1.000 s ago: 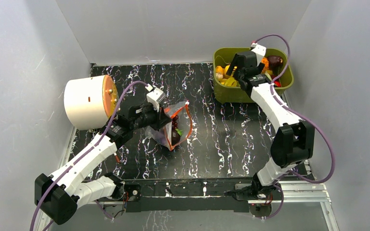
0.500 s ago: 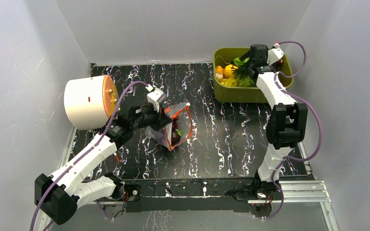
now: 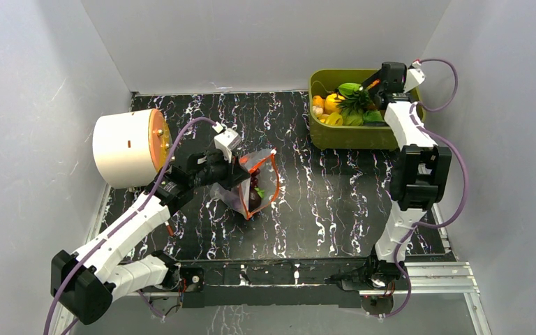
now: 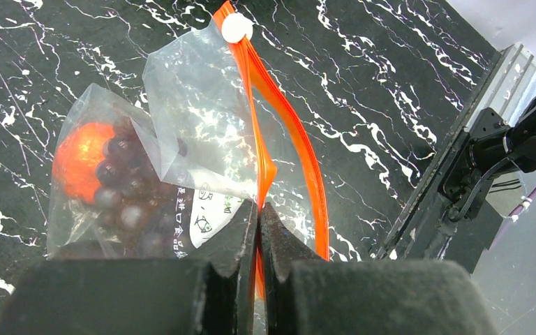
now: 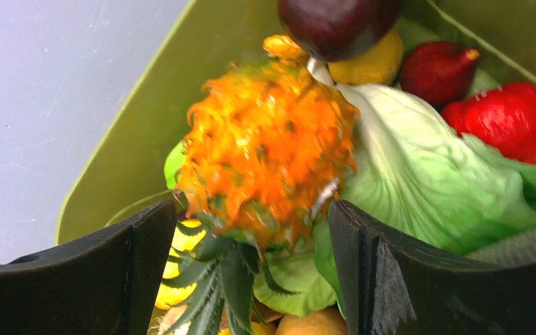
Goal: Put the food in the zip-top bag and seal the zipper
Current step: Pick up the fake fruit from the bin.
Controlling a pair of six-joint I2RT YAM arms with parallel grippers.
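Note:
The maroon round fruit [image 5: 338,24] sits over the yellow piece [image 5: 373,61], and the fruit's upper side is uncovered. The fruit will come away alone when I lift it.
The clear zip-top bag [image 4: 195,118] lies on the black marbled table, and through it I see dark purple grapes [image 4: 122,188] and an orange-red round piece [image 4: 80,160]. My left gripper [image 4: 259,206] is shut on the orange-red zipper [image 4: 279,118] at the bag's mouth, which gapes; the top view shows the left gripper [image 3: 241,167] at the zip-top bag [image 3: 255,183]. My right gripper [image 5: 251,209] hangs open in the olive-green bin [image 5: 153,91], its fingers on either side of an orange toy pineapple [image 5: 265,146]. A maroon round fruit [image 5: 335,24] lies beyond.
The olive-green bin [image 3: 363,136] at the back right holds several more toy foods, among them a pale green cabbage leaf [image 5: 419,174] and red pieces [image 5: 509,118]. A white cylinder with an orange face [image 3: 129,148] lies at the left. A white slider [image 4: 236,28] sits at the zipper's far end.
My right arm has swung toward the bin's far right corner and its wrist has turned. The left gripper and the bag have stayed put.

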